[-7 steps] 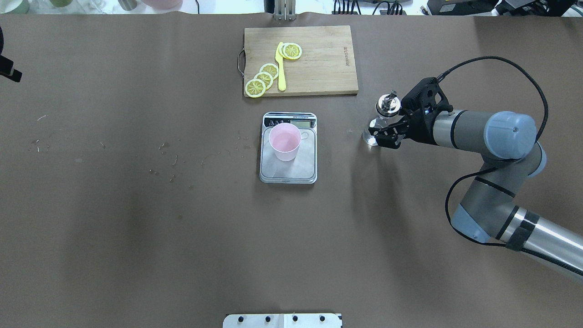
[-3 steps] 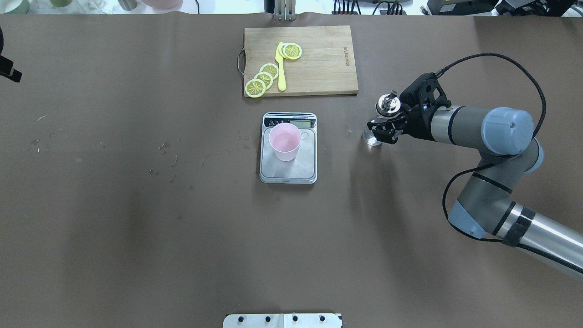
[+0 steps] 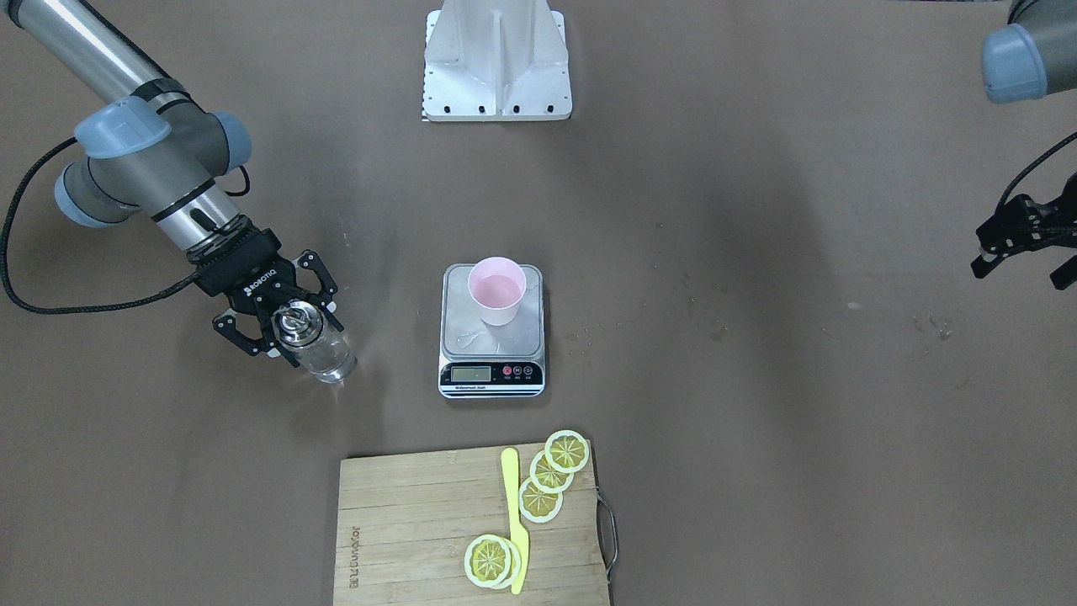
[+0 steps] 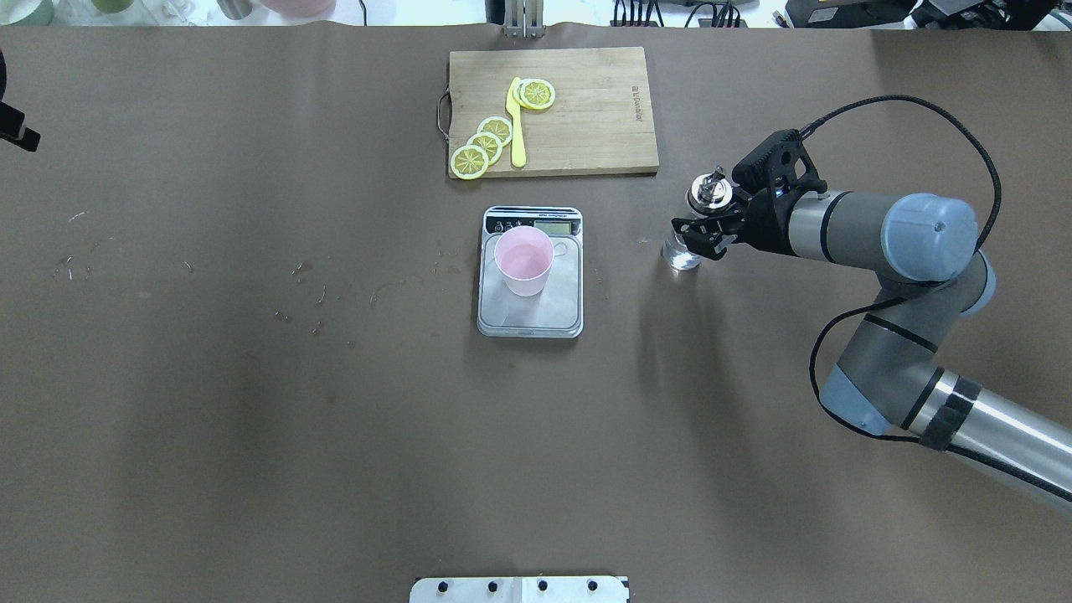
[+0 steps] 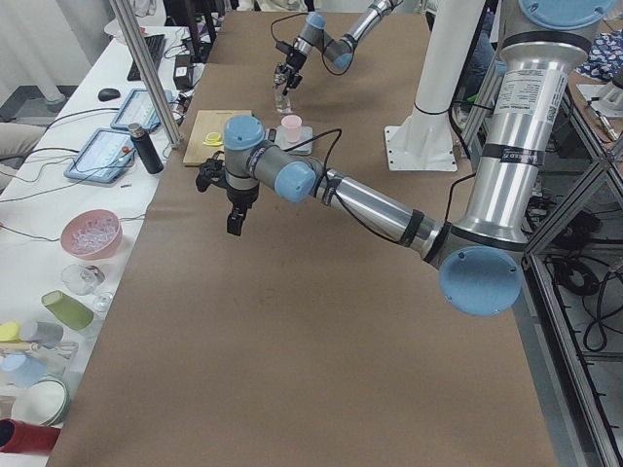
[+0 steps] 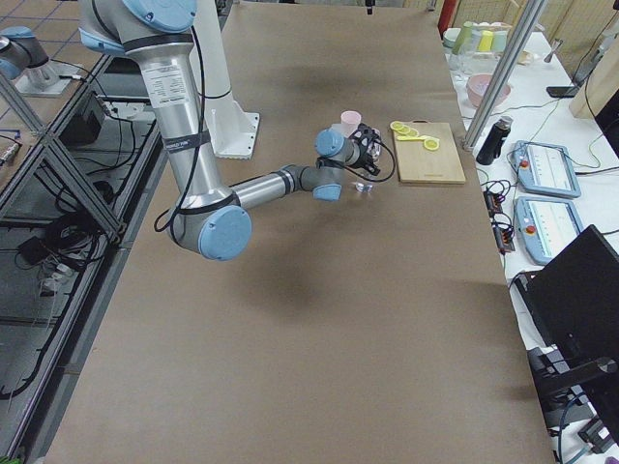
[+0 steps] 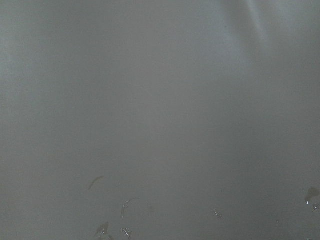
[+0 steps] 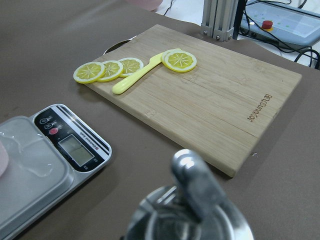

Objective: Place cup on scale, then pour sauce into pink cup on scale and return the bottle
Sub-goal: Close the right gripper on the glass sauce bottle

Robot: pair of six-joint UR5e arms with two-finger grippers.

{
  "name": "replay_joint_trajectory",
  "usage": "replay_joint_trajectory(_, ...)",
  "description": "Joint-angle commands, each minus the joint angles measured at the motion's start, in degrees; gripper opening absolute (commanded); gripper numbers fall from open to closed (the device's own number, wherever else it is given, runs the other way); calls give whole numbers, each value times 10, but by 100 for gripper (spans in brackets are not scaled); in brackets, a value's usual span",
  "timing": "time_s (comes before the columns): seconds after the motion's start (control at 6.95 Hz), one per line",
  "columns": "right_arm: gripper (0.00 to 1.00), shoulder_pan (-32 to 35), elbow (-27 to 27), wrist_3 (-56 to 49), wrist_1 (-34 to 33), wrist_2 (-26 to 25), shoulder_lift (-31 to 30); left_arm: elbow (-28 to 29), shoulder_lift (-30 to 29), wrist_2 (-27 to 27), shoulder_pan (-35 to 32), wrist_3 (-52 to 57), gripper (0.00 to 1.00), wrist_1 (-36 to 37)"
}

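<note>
The clear glass bottle [image 3: 317, 343] looks see-through and colourless all the way down to its base [image 3: 336, 368], so the robot should expect the sauce inside to be as clear as water.
The pink cup [image 4: 523, 260] stands upright on the scale [image 4: 530, 314], mid-table; it also shows in the front view [image 3: 496, 290] on the scale [image 3: 492, 374]. The clear glass bottle [image 4: 685, 254] with its metal pourer cap [image 3: 295, 323] stands upright on the table, to the scale's right as seen from overhead. My right gripper [image 3: 282, 316] is closed on the bottle, with one finger on either side against the glass. In the right wrist view the cap [image 8: 192, 205] fills the bottom centre. My left gripper [image 3: 1022, 269] is open and empty, far off over bare table.
A wooden cutting board [image 4: 603, 109] with lemon slices [image 4: 486, 144] and a yellow knife [image 4: 516, 126] lies beyond the scale. Small wet spots [image 4: 310, 272] mark the table on the left. The robot's base plate [image 3: 498, 59] is at the near edge.
My right gripper has moved a little toward the table's far edge, closer in around the bottle. The bottle has shifted slightly toward the scale; the cup and scale have not moved.
</note>
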Motion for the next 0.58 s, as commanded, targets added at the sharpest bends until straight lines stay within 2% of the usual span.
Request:
replay_joint_trajectory(0.0, 25, 2, -1, 2, 0, 1, 1, 0, 1, 0, 0, 0, 97, 0)
replay_joint_trajectory(0.14, 4, 5, -1, 12, 0, 1, 3, 0, 1, 0, 0, 0, 97, 0)
replay_joint_trajectory(0.43, 0, 4, -1, 28, -7, -7, 6, 0, 1, 0, 0, 0, 97, 0)
